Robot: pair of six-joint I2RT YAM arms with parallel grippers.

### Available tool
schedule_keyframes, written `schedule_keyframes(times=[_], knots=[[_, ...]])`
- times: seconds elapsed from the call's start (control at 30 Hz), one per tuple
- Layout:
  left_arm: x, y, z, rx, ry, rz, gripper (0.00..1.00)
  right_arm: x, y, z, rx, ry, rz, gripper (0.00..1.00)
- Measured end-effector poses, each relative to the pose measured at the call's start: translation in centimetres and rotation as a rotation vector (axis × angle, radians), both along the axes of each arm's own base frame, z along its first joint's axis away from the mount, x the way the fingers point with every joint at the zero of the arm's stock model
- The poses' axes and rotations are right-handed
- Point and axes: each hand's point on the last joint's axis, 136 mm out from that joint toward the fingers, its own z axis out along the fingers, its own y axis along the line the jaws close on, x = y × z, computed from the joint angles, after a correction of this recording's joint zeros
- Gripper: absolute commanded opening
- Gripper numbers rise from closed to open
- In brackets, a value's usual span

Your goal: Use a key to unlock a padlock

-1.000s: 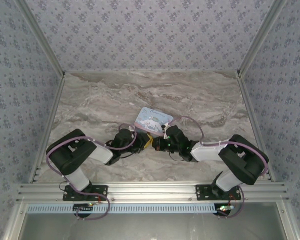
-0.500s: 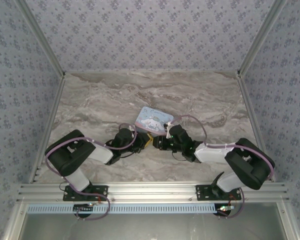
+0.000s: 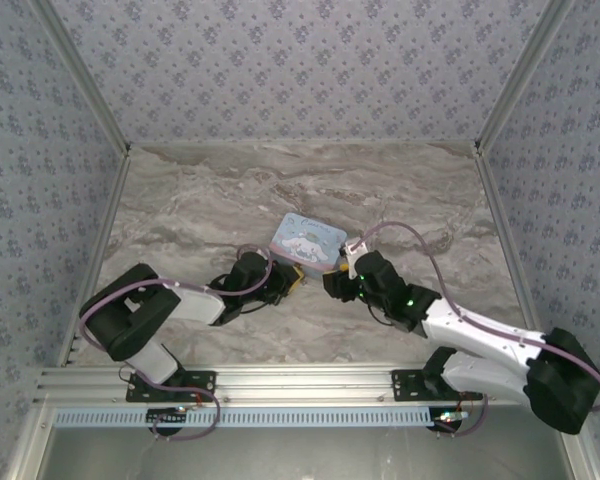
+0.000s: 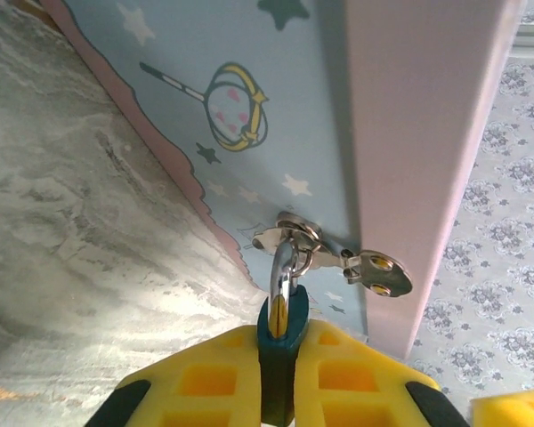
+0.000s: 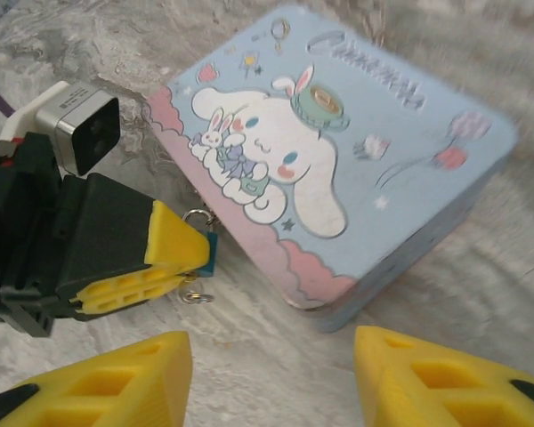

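Observation:
The key's ring [image 5: 197, 297] hangs lower than the padlock while the robot's right gripper points down from above, so next the right gripper swings low and pinches the key end-on.
The tiny teal padlock [image 4: 282, 327] is pinched between the yellow fingers of my left gripper [image 4: 282, 369], which is shut on it. Its silver shackle [image 4: 284, 271] passes through the hasp ring on the side of the pale-blue cartoon-dog tin [image 4: 249, 71]. From the right wrist, the padlock [image 5: 211, 253] peeks out at the left gripper's fingertips [image 5: 176, 245], against the tin [image 5: 338, 151]. A small metal ring [image 5: 196, 296] hangs just below it; the key's blade is hidden. My right gripper [image 5: 271, 356] stands open a short way back, nothing between its fingers.
From above, the tin [image 3: 310, 240] lies mid-table on the marble top, with the left gripper [image 3: 292, 285] at its near corner and the right gripper [image 3: 335, 287] just right of it. Patterned walls close in the left, right and far sides.
My right gripper has opened and drawn back from the left gripper, its arm now raised and stretched to the right. The left gripper keeps its hold on the padlock by the tin.

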Motion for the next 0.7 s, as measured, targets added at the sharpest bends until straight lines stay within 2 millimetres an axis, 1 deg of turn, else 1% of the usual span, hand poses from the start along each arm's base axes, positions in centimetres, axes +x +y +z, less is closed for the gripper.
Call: schedule_keyframes(times=[0.17,0.27,0.37,0.5,0.6,0.63,0.7], knots=[[-0.4,0.5,0.2,0.018,0.017,0.001,0.00,-0.8,-0.2,3.3,-0.087,-0.221,0.089,0.81],[-0.7,0.7,0.3,0.030,0.028,0.000,0.00,-1.5,-0.1,4.2,-0.152,-0.344,0.151,0.82],[-0.7,1.1,0.4,0.039,0.034,0.004,0.00,-2.2,0.4,3.8,-0.260,-0.463,0.233,0.83],[-0.6,1.4,0.6,0.048,0.034,0.009,0.00,-3.6,1.3,2.2,-0.424,-0.601,0.352,0.83],[-0.5,1.5,0.7,0.055,0.037,0.010,0.00,-3.9,1.7,1.2,-0.541,-0.668,0.397,0.83],[-0.4,1.4,0.8,0.056,0.038,0.010,0.00,-3.9,1.9,1.0,-0.577,-0.689,0.402,0.82],[-0.4,1.3,0.9,0.055,0.039,0.006,0.00,-3.8,2.1,0.7,-0.628,-0.724,0.402,0.75]])
